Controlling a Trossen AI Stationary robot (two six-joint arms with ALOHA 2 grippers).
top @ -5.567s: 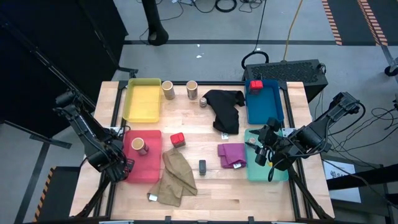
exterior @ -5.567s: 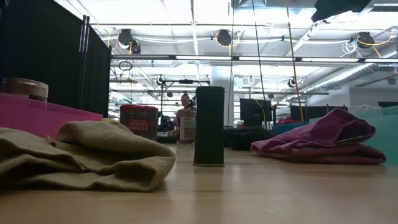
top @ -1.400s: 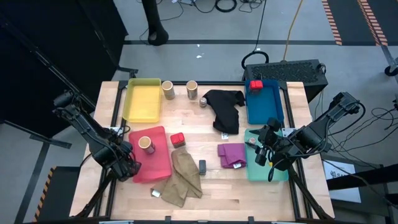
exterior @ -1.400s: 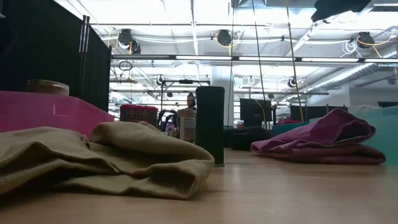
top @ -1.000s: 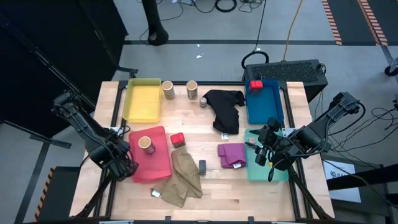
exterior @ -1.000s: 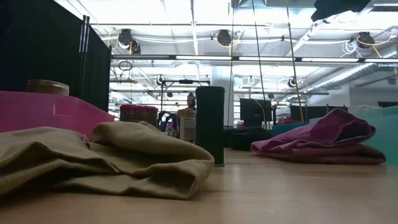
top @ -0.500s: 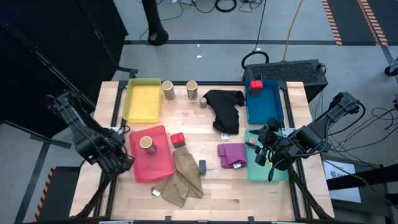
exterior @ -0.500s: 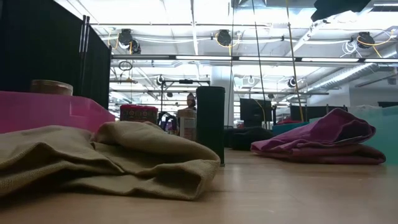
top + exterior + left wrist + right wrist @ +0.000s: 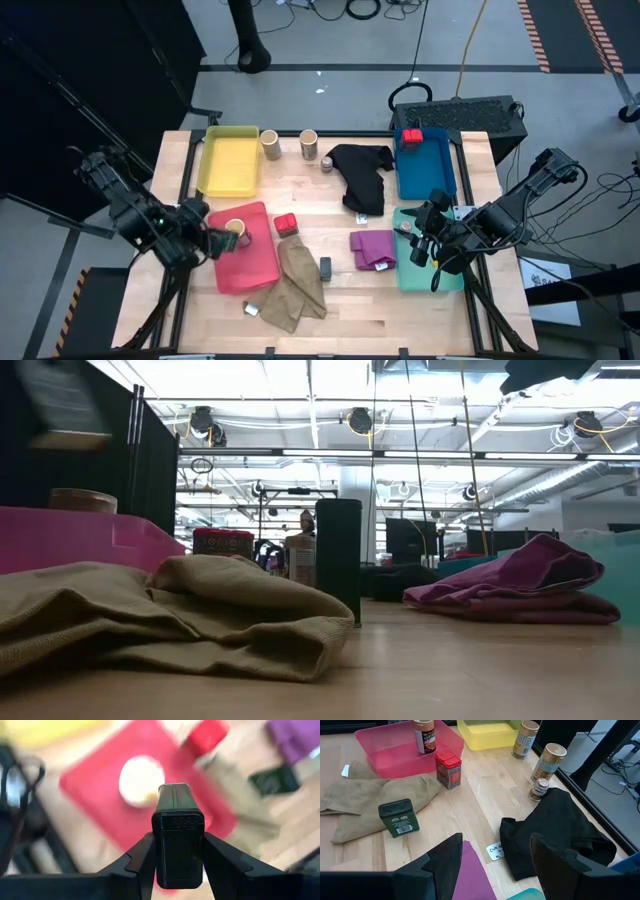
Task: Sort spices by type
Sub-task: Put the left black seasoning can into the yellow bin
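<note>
A tan cylinder (image 9: 237, 228) is in the red tray. I should keep carrying the dark tin with my left gripper until it hangs low in the empty yellow tray (image 9: 229, 162).
My left gripper (image 9: 214, 241) is shut on a dark rectangular spice tin (image 9: 179, 820) above the left edge of the red tray (image 9: 250, 275), which holds a tan cylinder (image 9: 236, 230). A red box (image 9: 286, 224) and a second dark tin (image 9: 326, 267) stand on the table by the khaki cloth (image 9: 295, 292). Two tan cylinders (image 9: 271, 146) (image 9: 309, 144) and a small grey jar (image 9: 327, 163) stand near the far edge. Another red box (image 9: 411, 136) sits in the blue tray (image 9: 425, 175). My right gripper (image 9: 425, 245) waits open over the teal tray (image 9: 415, 275). My left gripper pinches the dark tin between its two fingers (image 9: 142, 862), one on each broad side (image 9: 160, 855). The fingers slant steeply down from the table's left side. The tin is lifted clear above the red tray, and its perforated end (image 9: 179, 822) faces the wrist camera.
A yellow tray (image 9: 230, 165) lies at the far left. A black cloth (image 9: 362, 178) is spread mid-table and a folded purple cloth (image 9: 372, 248) lies beside the teal tray. Bare wood shows along the near edge, right of the khaki cloth.
My left gripper has risen from the near left corner of the red tray and moved toward the far edge and the tray's middle, tipping more steeply downward. The dark tin has stayed in its hold.
</note>
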